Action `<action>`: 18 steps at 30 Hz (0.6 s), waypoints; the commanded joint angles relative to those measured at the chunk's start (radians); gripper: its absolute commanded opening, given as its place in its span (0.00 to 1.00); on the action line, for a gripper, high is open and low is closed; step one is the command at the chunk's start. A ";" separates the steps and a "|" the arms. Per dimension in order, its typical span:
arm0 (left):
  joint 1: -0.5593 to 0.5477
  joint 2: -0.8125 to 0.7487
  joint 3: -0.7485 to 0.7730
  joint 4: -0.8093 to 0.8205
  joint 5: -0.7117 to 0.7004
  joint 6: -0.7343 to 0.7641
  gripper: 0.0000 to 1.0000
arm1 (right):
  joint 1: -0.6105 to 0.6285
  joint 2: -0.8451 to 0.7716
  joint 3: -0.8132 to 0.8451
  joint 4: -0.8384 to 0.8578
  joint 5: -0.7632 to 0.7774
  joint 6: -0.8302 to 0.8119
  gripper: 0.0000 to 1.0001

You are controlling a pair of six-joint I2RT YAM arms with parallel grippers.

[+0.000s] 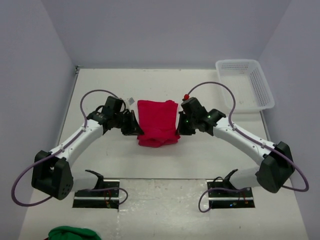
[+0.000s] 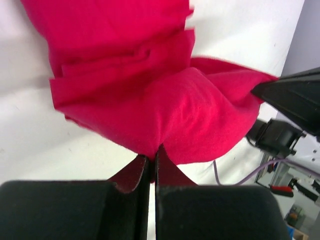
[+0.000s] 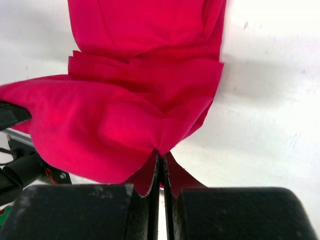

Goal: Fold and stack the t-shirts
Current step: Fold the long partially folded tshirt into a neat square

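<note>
My left gripper should keep moving its corner forward until the red t-shirt's near edge meets the t-shirt's far edge (image 1: 156, 102), as my grippers pinch both (image 1: 144, 135) its near corners.
A bright red t-shirt (image 1: 157, 121) lies partly folded in the middle of the table, its near edge lifted and bunched. My left gripper (image 1: 138, 131) is shut on the shirt's near left corner; the left wrist view shows the cloth (image 2: 165, 105) pinched between its fingers (image 2: 131, 175). My right gripper (image 1: 179, 130) is shut on the near right corner; the right wrist view shows the cloth (image 3: 130, 100) pinched between its fingers (image 3: 182, 175). Both grippers hold the near edge a little above the table.
A white mesh basket (image 1: 257, 75) stands at the back right of the table. A green cloth (image 1: 67, 233) shows at the bottom left edge, off the table. Walls close in the left, right and back sides.
</note>
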 commanded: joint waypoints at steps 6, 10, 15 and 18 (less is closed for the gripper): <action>0.142 0.220 0.291 -0.010 0.091 0.129 0.00 | -0.109 0.198 0.295 -0.077 -0.105 -0.163 0.00; 0.155 0.349 0.428 -0.031 0.131 0.166 0.00 | -0.158 0.316 0.421 -0.118 -0.125 -0.189 0.00; 0.159 0.523 0.581 -0.036 0.164 0.175 0.00 | -0.198 0.438 0.593 -0.161 -0.156 -0.217 0.00; 0.162 0.603 0.672 -0.037 0.171 0.172 0.00 | -0.221 0.518 0.676 -0.181 -0.174 -0.232 0.00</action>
